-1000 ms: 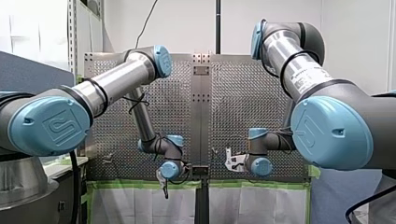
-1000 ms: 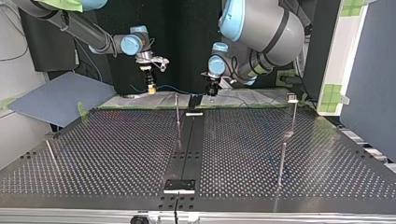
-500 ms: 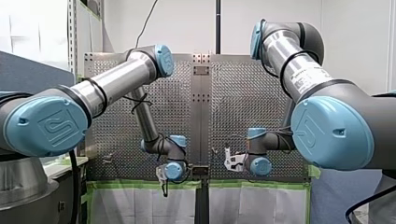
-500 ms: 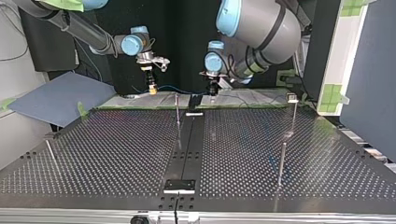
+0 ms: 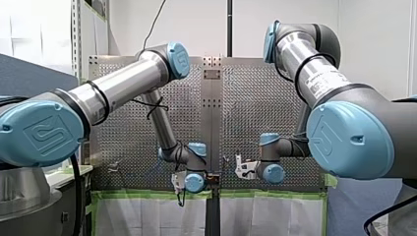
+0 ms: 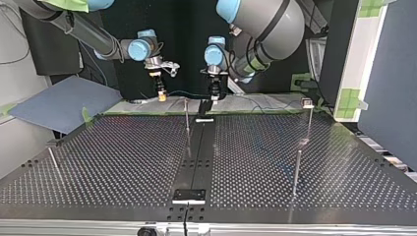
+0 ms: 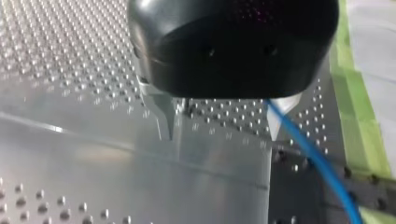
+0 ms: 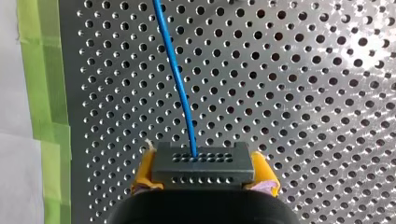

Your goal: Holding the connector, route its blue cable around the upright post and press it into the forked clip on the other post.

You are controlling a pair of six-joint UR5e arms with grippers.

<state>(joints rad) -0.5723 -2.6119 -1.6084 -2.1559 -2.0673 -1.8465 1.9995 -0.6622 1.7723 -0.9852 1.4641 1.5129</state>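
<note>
I expect the blue cable, which leans in a gentle curve from the grey connector, to straighten out ahead of the connector when I pull it.
In the right wrist view my right gripper is shut on a grey connector, which sits between its yellow pads. The blue cable leaves the connector and runs ahead over the perforated plate. In the top view that gripper hangs at the table's far edge, and the cable sags toward my left gripper. My left gripper is open, its metal fingers apart; the cable passes close beside one finger, ungripped. A thin upright post stands just in front of both grippers.
A post topped with a small clip stands at the top view's right, with another bare post nearer the camera. A slanted rod is at the left. A black rail runs down the table's middle. Green tape marks the edge.
My left arm has swung toward the middle, carrying its gripper leftward in the top view, closer to the upright post and the cable. My right gripper has hardly moved.
</note>
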